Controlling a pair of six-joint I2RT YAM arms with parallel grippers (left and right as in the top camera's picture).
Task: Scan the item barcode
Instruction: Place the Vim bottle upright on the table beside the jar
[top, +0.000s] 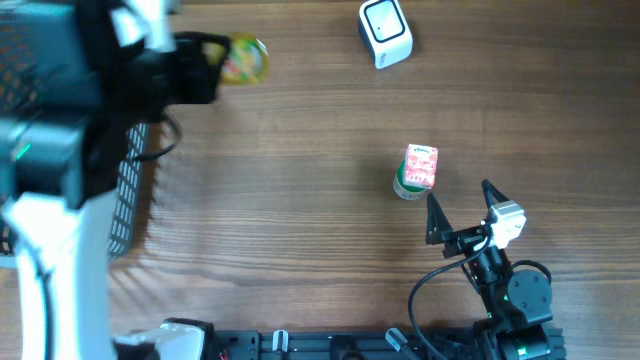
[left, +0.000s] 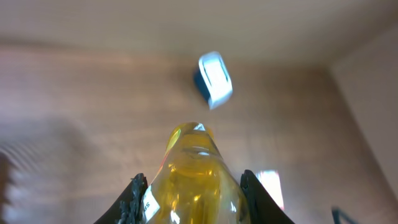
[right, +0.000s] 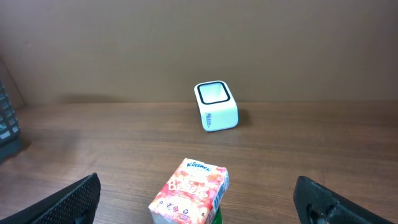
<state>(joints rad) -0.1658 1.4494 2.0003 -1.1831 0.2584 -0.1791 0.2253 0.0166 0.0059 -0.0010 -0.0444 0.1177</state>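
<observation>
The space (top: 371, 164) beside the pink tissue pack is free, so the robot's left gripper, which is holding the yellow item (top: 246, 60), should keep carrying it until it stands there.
My left gripper (top: 222, 64) is shut on a clear yellow packaged item (top: 246, 58), held up above the table's far left. The left wrist view has the yellow item (left: 196, 180) filling the space between the two black fingers, with a small white label on its left side. A white barcode scanner (top: 385, 32) stands at the far edge, ahead of the item as the scanner (left: 212, 79) shows from the left wrist. My right gripper (top: 458, 192) hangs open at the near right, nothing between its fingers.
A pink Kleenex tissue pack (top: 421, 166) rests on a green object (top: 403, 186) just beyond the right gripper; the pack (right: 191, 191) sits in front of the scanner (right: 216, 106). A grey plastic basket (top: 128, 190) stands at the left edge, partly under the left arm.
</observation>
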